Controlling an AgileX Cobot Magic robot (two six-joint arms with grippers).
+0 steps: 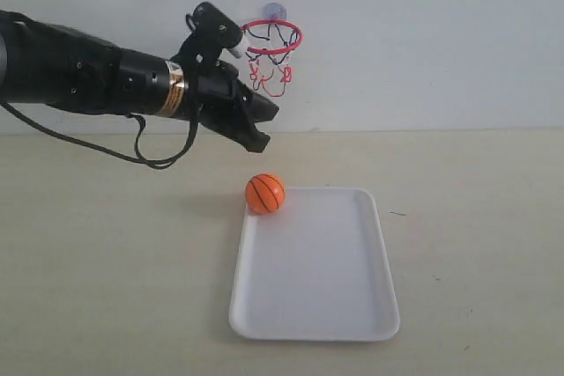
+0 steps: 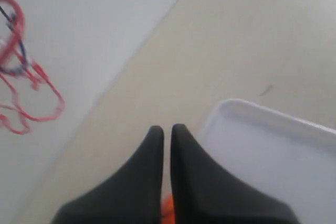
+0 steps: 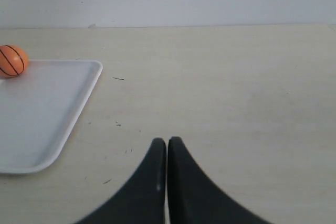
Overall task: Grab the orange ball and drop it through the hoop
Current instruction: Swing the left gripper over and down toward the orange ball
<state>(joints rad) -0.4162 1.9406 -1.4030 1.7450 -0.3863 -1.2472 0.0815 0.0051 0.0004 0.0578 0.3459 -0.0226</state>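
Observation:
My left gripper is closed and empty above the orange ball at the tray's corner (image 1: 264, 194). I should first open its fingers and bring them down around the ball.
The orange ball (image 1: 264, 193) rests at the far left corner of the white tray (image 1: 352, 305). On the back wall hangs the hoop (image 1: 272, 37), red ring and string net under a clear suction cup. My left gripper (image 1: 266, 129) is shut and empty, hovering above the ball and just below and left of the hoop. In the left wrist view, the left gripper (image 2: 167, 128) shows a sliver of the ball (image 2: 167, 209) through its narrow gap, with the hoop's net (image 2: 21, 51) blurred off to one side. My right gripper (image 3: 167, 140) is shut over bare table; the ball (image 3: 11, 61) lies far off.
The tray (image 3: 42, 124) takes up the middle of the beige table (image 1: 476, 217). A white wall (image 1: 423, 41) stands close behind the hoop. A black cable (image 1: 159, 160) loops below the left arm. The right arm is out of the exterior view.

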